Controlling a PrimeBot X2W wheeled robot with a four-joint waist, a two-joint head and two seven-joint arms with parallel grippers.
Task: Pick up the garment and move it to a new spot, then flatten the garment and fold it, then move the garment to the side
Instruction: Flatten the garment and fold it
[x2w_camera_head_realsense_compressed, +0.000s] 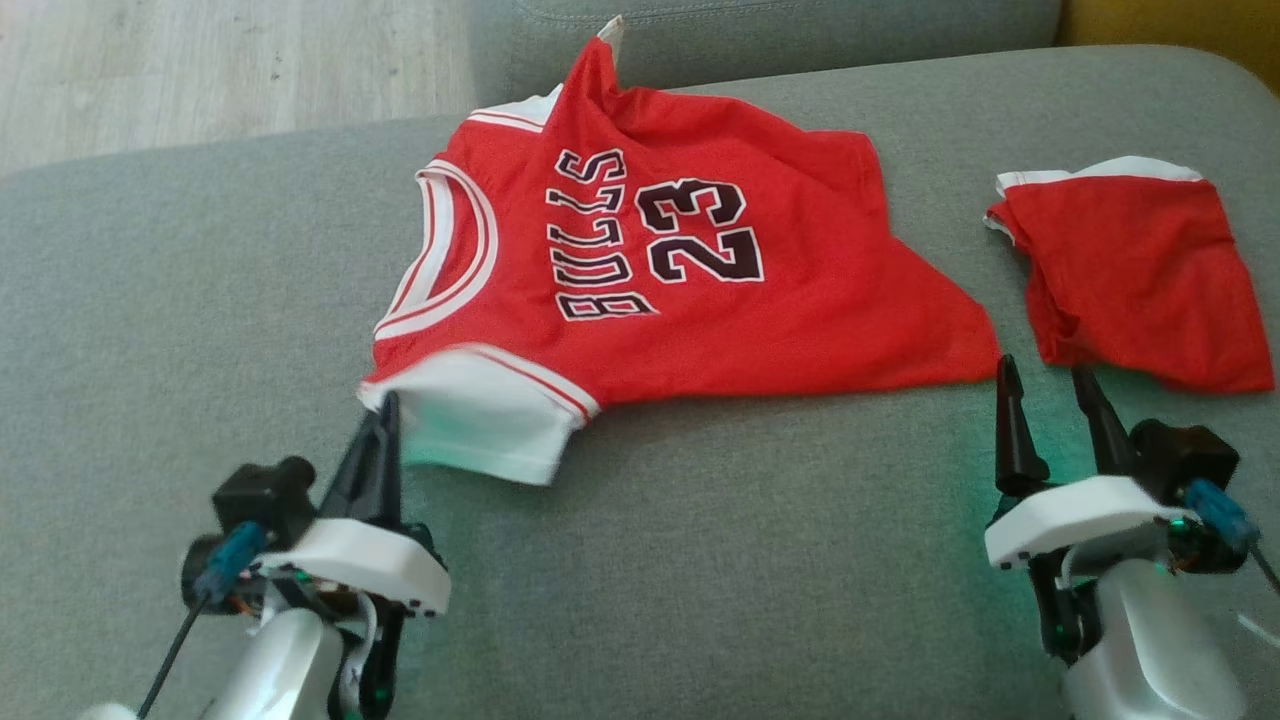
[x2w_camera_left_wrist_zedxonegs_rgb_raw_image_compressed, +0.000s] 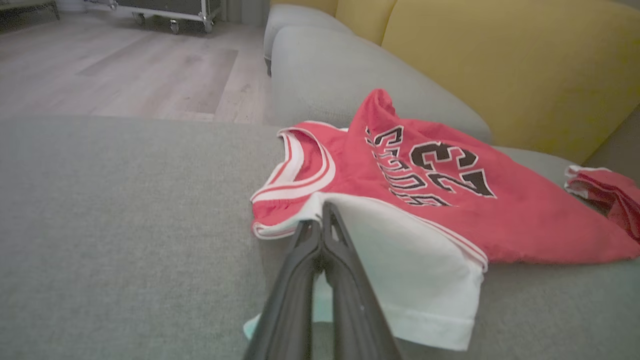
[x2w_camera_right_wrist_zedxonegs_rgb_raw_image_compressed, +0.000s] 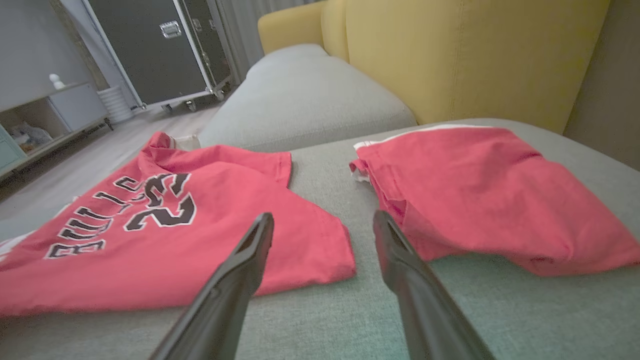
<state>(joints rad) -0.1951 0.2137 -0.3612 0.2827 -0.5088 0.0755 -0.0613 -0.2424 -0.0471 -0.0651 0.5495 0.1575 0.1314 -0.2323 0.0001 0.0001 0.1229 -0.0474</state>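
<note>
My gripper will lift and pull the red jersey (x2w_camera_head_realsense_compressed: 732, 240) by its hem corner, and the jersey, its far edge bunched into a loose peak (x2w_camera_head_realsense_compressed: 600, 62), will spread out flatter.
The garment (x2w_camera_head_realsense_compressed: 700, 280) is a red jersey with "BULLS 23" in black and white trim, lying crumpled across the grey sofa cushion (x2w_camera_head_realsense_compressed: 700, 560). Its white sleeve (x2w_camera_head_realsense_compressed: 480, 420) hangs nearest me. My left gripper (x2w_camera_head_realsense_compressed: 388, 405) is shut, its tips pinched on that sleeve's corner; in the left wrist view the closed gripper (x2w_camera_left_wrist_zedxonegs_rgb_raw_image_compressed: 322, 212) meets the white cloth (x2w_camera_left_wrist_zedxonegs_rgb_raw_image_compressed: 415, 270) where it joins the red. My right gripper (x2w_camera_head_realsense_compressed: 1048, 385) stands open and holds nothing, just off the garment's hem corner (x2w_camera_right_wrist_zedxonegs_rgb_raw_image_compressed: 320, 250). The right wrist view has that gripper (x2w_camera_right_wrist_zedxonegs_rgb_raw_image_compressed: 322, 220) above bare cushion.
A second red garment (x2w_camera_head_realsense_compressed: 1130, 270) with white trim lies folded at the right, close to my right gripper. Yellow backrests (x2w_camera_right_wrist_zedxonegs_rgb_raw_image_compressed: 450, 55) rise behind the grey cushions. Wooden floor (x2w_camera_left_wrist_zedxonegs_rgb_raw_image_compressed: 125, 65), a black wheeled case (x2w_camera_right_wrist_zedxonegs_rgb_raw_image_compressed: 150, 50) and a low cabinet (x2w_camera_right_wrist_zedxonegs_rgb_raw_image_compressed: 45, 115) lie beyond the sofa.
</note>
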